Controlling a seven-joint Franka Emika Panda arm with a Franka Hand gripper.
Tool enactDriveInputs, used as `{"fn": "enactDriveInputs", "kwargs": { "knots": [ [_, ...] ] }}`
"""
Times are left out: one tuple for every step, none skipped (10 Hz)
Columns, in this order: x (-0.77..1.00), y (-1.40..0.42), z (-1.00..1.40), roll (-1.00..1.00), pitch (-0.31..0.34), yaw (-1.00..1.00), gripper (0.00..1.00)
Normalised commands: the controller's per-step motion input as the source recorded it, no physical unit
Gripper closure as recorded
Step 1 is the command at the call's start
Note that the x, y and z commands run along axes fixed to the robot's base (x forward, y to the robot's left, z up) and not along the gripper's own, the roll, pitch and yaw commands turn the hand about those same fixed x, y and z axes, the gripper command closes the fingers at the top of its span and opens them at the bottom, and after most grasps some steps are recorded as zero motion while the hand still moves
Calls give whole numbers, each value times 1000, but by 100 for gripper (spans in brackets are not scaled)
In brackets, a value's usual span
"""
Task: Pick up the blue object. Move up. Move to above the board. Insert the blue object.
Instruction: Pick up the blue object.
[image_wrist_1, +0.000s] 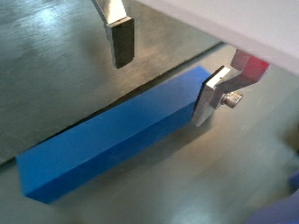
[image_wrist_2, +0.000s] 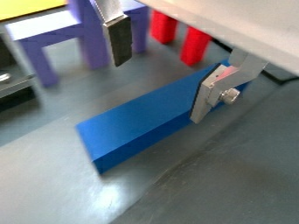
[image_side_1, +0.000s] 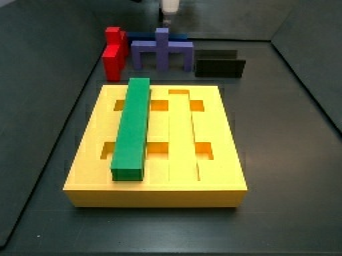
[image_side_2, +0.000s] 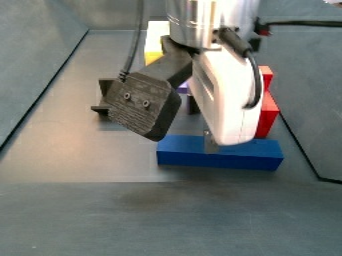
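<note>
The green bar (image_side_1: 131, 130) sticks up out of its groove, so the blue object (image_wrist_1: 121, 131) will go only partway down into the empty groove when I insert it.
The blue object (image_wrist_1: 111, 136) is a long bar lying flat on the grey floor; it also shows in a wrist view (image_wrist_2: 146, 122) and in a side view (image_side_2: 221, 153). My gripper (image_wrist_1: 163, 90) is open and empty, low over the middle of the bar. One finger (image_wrist_1: 121, 44) stands off to the bar's side and the other finger (image_wrist_1: 212, 98) is near the bar's middle. The yellow board (image_side_1: 214, 150) lies apart, nearer the front in a side view, with a green bar (image_side_1: 132, 125) set in one of its grooves.
A purple pronged piece (image_wrist_2: 65, 39) and a red piece (image_wrist_2: 181, 35) stand just beyond the bar. The dark fixture (image_side_2: 140, 100) stands beside the bar and shows again in a side view (image_side_1: 221, 65). Dark walls ring the floor.
</note>
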Motion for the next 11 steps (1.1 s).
{"fn": "enactDriveInputs", "kwargs": {
  "knots": [
    [-246, 49, -151, -16, 0, -723, 0],
    [-189, 54, -180, -26, -16, -620, 0],
    [-23, 77, -200, -86, -44, -263, 0],
    [0, 20, -369, -89, -93, -97, 0],
    [0, 20, -357, -53, -89, -77, 0],
    [-26, 0, -326, 0, -71, 0, 0],
    [-89, 29, -300, 0, -60, 0, 0],
    [-114, 40, -266, 0, -30, -94, 0],
    [-143, 80, -160, -71, -39, -166, 0],
    [-117, 97, -117, -83, -36, -140, 0],
    [-217, 80, -120, -74, -49, -149, 0]
  ]
}}
